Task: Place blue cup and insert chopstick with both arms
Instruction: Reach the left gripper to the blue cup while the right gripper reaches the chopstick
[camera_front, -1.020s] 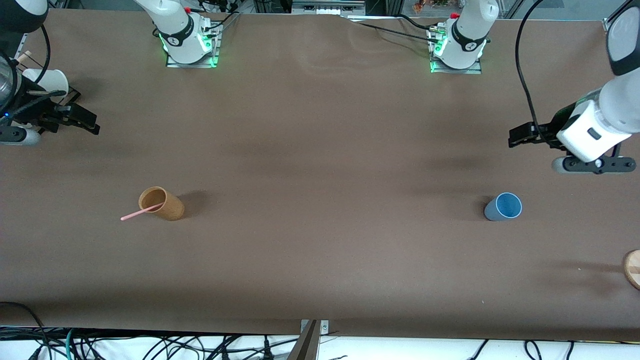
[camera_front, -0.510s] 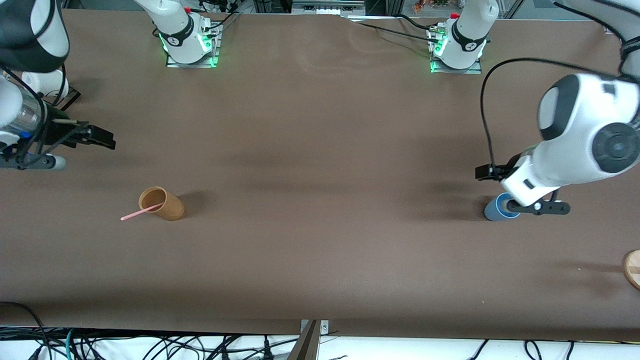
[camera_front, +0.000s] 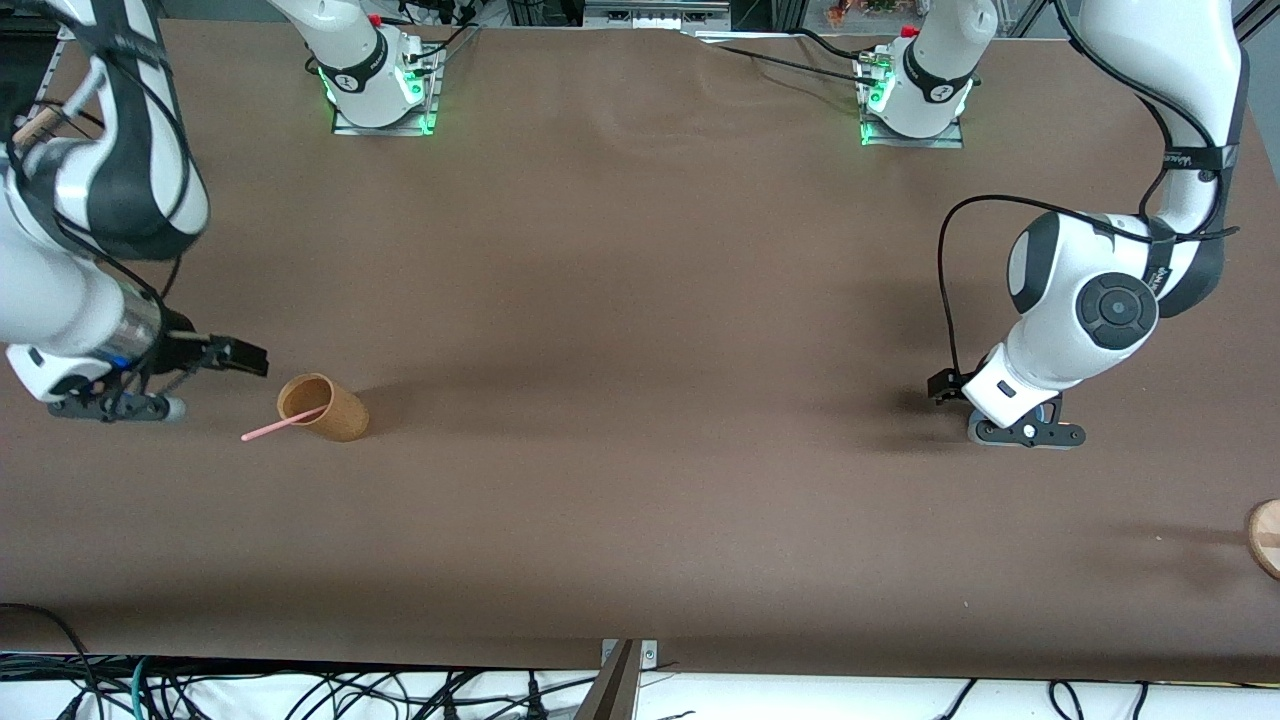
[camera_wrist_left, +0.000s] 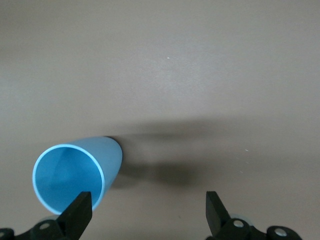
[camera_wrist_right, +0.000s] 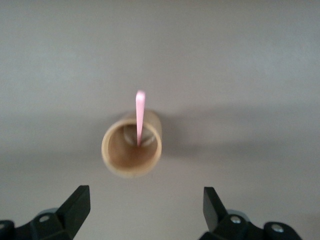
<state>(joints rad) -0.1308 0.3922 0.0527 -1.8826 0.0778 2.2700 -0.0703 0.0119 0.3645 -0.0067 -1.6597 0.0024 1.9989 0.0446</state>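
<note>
The pale-pink chopstick is leaning loosely in the tan-orange cup's wide opening. The chopstick will slip out when I lift, and the cup will stay standing.
The blue cup stands upright on the brown table, seen from above in the left wrist view; the left arm's wrist hides it in the front view. My left gripper is open over the table, its fingers still well above the cup's rim, and also shows in the front view. The pale-pink chopstick leans in the tan-orange cup, sticking out over its rim. My right gripper is open and empty beside that cup. In the right wrist view the gripper faces the cup and chopstick.
A round wooden piece lies at the table's edge at the left arm's end. The two arm bases stand along the table's edge farthest from the front camera.
Both arms have swung down toward the table. The left gripper has come down over the blue cup and now hides it. The right gripper has moved close to the tan-orange cup.
</note>
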